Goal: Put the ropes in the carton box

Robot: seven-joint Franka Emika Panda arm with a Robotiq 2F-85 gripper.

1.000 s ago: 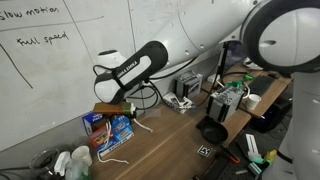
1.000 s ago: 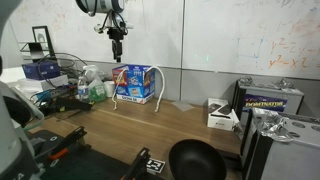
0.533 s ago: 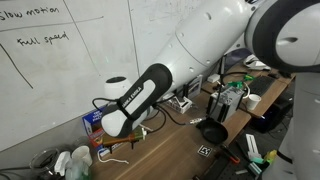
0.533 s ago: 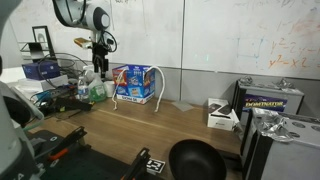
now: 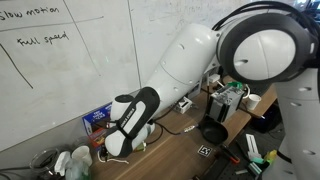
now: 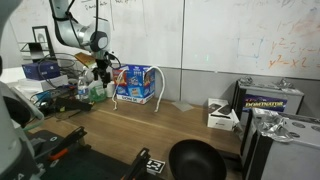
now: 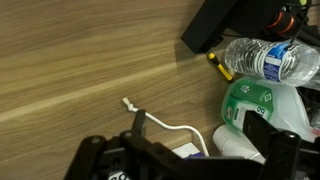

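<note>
My fingers are open and still above the white rope (image 7: pixel 172 126), with nothing between them, so my gripper goes on toward the rope at the carton box (image 6: pixel 140 84) until the fingers close over the rope.
The carton box (image 6: pixel 135 82) is blue and printed, and stands against the wall; it also shows in an exterior view (image 5: pixel 97 117). A white rope (image 7: pixel 165 125) lies on the wooden table, one frayed end pointing away and the other running under my gripper beside a blue corner of the box (image 7: pixel 186 151). A white rope (image 6: pixel 157 93) also hangs along the box's side. My gripper (image 7: pixel 200 130) is open and empty, still well above the rope, with nothing between its fingers. It shows beside the box in both exterior views (image 6: pixel 103 75) (image 5: pixel 112 145).
A clear water bottle (image 7: pixel 265 58), a green-labelled container (image 7: pixel 258 105) and a white cup (image 7: pixel 235 148) crowd right beside the gripper. A black device (image 7: pixel 215 25) lies beyond them. A black bowl (image 6: pixel 190 160) and boxes (image 6: pixel 270 100) sit further along the table.
The arm has come down from above the carton box to about the height of the box's top, ending beside the box near the bottles. The gripper has stayed open.
</note>
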